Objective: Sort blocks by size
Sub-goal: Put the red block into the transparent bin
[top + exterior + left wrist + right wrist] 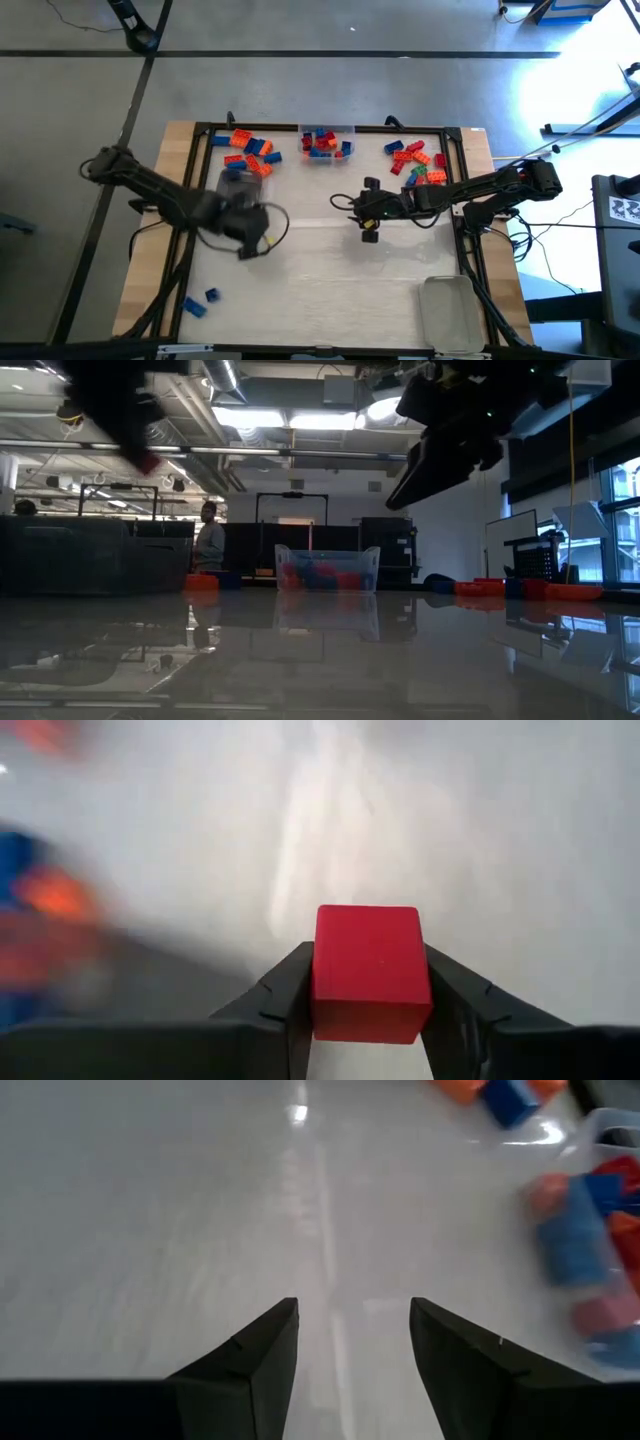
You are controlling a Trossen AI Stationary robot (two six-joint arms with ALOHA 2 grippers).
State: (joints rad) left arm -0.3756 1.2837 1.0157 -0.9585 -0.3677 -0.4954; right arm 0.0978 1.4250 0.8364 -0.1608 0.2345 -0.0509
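The red block (148, 463) is hanging above the height of the far clear tray's rim, so the robot's left gripper keeps moving toward that tray and lets go above its blocks (326, 142).
A red block (368, 970) sits between the fingers of my left gripper (247, 232), which hovers over the table's left middle. The low view shows this block (148, 460) well above the table. My right gripper (354, 1320) is open and empty over the table's centre (362, 208). Loose blocks lie in a far-left pile (245, 150) and a far-right pile (415, 162). More blocks fill a clear tray (325, 142) at the far middle. Two blue blocks (200, 302) lie at the near left. My left gripper pinches the red block by two opposite side faces (318, 982) between its two fingers. The fingers slant downward from above. The block is lifted clear of the table, its smooth faces toward the wrist camera.
An empty clear tray (448, 310) lies at the near right corner. A dark frame (300, 128) borders the white work surface. A broad bare stretch of table lies between the arms and the near edge. A person (210, 535) stands in the room beyond.
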